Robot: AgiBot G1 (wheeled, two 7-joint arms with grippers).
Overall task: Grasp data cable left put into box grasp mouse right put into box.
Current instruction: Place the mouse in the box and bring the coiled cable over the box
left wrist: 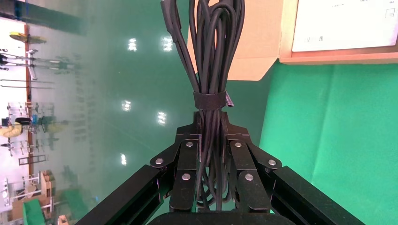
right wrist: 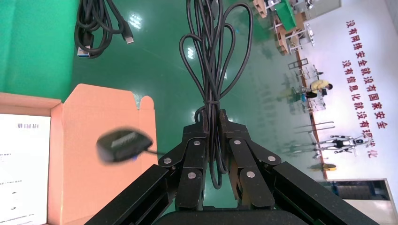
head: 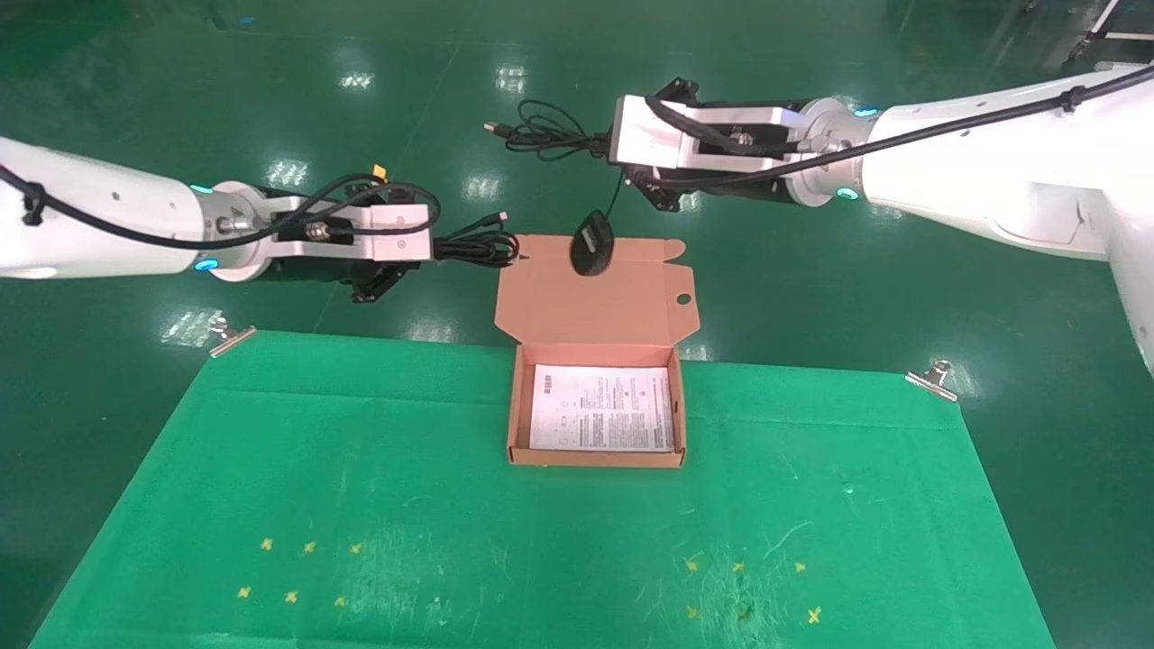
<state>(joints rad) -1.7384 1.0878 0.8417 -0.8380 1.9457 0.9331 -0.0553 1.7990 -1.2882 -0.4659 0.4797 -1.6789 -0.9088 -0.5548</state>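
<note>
The robot's left gripper should pull back until the right gripper lowers the mouse inside [head: 600,409], because the mouse is hanging over the box's lid near the data cable.
The salmon-orange box [head: 518,406] sits open at the green mat's far edge, its flap lid [head: 595,302] laid back, a printed sheet inside. My left gripper [head: 431,248] is raised left of the lid and shut on the data cable [head: 478,245], a thick black strapped bundle that shows in the left wrist view [left wrist: 211,70]. My right gripper [head: 613,144] is raised behind the box and shut on the mouse's thin coiled cord [head: 545,131]. The black mouse [head: 591,242] dangles from the cord over the lid's far edge, and also shows in the right wrist view [right wrist: 123,145].
The green mat [head: 361,505] is held by metal clips [head: 230,335] at its far corners, with small yellow marks near the front. Shiny green floor lies beyond the mat.
</note>
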